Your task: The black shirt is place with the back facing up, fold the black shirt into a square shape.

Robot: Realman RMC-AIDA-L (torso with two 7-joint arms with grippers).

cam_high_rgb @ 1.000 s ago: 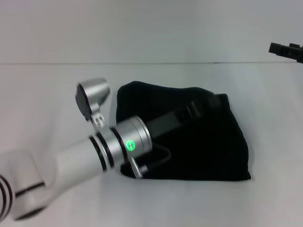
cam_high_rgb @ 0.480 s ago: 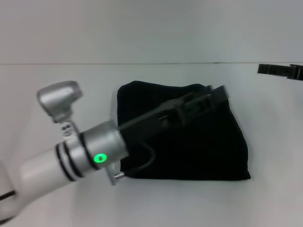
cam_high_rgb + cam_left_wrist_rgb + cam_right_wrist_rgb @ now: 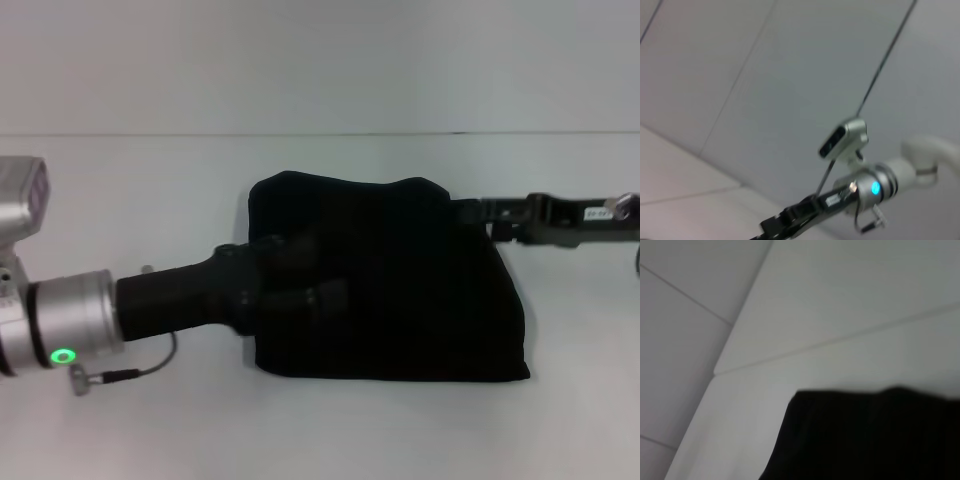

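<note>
The black shirt's edge [image 3: 507,284] beside the robot's right gripper runs at a slant in toward the shirt's far corner, so the right gripper should take hold of that edge's middle [image 3: 488,264] and draw it out.
The black shirt [image 3: 420,300] lies folded into a rough square in the middle of the white table, with no print showing. My left gripper [image 3: 325,292] reaches in from the left and hovers over or rests on the shirt's left part, black against black. My right gripper [image 3: 470,211] comes in from the right and sits at the shirt's far right corner. The right wrist view shows the shirt's edge [image 3: 865,435] on the table. In the left wrist view the right gripper [image 3: 777,227] and its silver wrist [image 3: 875,186] appear farther off.
The white table [image 3: 120,200] extends on all sides of the shirt, and a second white table stands against it behind. A thin cable [image 3: 130,368] hangs under my left wrist near the table surface.
My left arm has swung back to the left, its gripper moving from the shirt's far right part to its left part. My right gripper has moved in from the right edge to the shirt's corner.
</note>
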